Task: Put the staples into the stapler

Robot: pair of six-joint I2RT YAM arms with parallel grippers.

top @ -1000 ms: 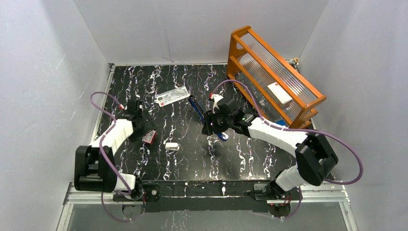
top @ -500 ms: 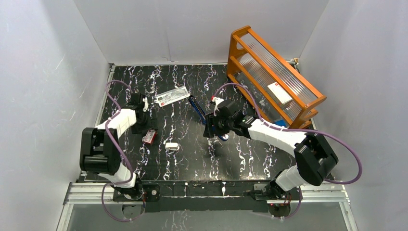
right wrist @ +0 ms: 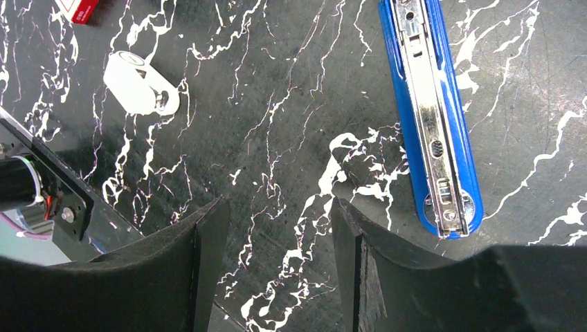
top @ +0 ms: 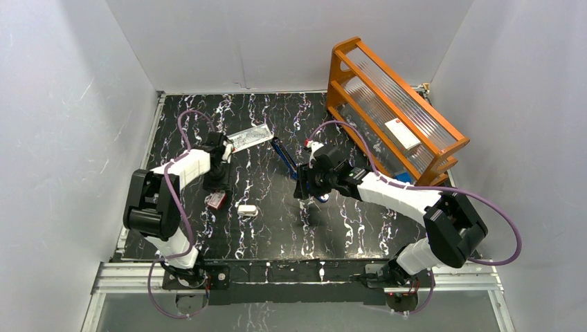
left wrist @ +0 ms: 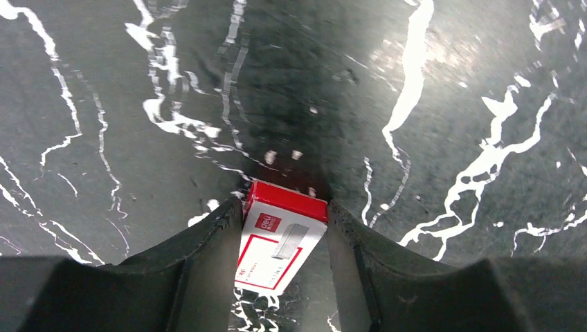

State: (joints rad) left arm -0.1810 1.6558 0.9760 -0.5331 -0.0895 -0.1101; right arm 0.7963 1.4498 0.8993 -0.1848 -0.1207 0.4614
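Observation:
The box point(top: 216, 200) is held by its sides in my left gripper and the marble point(top: 276, 200) next to the blue stapler is clear, so I should go on carrying the box until it rests there.
The blue stapler point(top: 285, 158) lies opened flat on the black marbled table, its silver rail facing up, and it also shows in the right wrist view point(right wrist: 429, 117). My right gripper point(top: 304, 187) is open and empty and hovers just left of the stapler's near end point(right wrist: 277, 207). My left gripper point(top: 219, 183) is shut, pointing down and gripping the red-and-white cardboard box point(top: 216, 200). In the left wrist view the box point(left wrist: 282, 238) shows between the fingers point(left wrist: 208, 256), held in their grip. No loose grey staples are in view.
A small white-silver oblong gadget point(top: 247, 209) lies right of the box and also shows in the right wrist view point(right wrist: 138, 84). A clear plastic packet point(top: 249, 137) lies at the back. An orange rack point(top: 394, 104) stands at the back right.
My left arm has turned its gripper and now hangs over the box. The box, the stapler and my right gripper have hardly moved.

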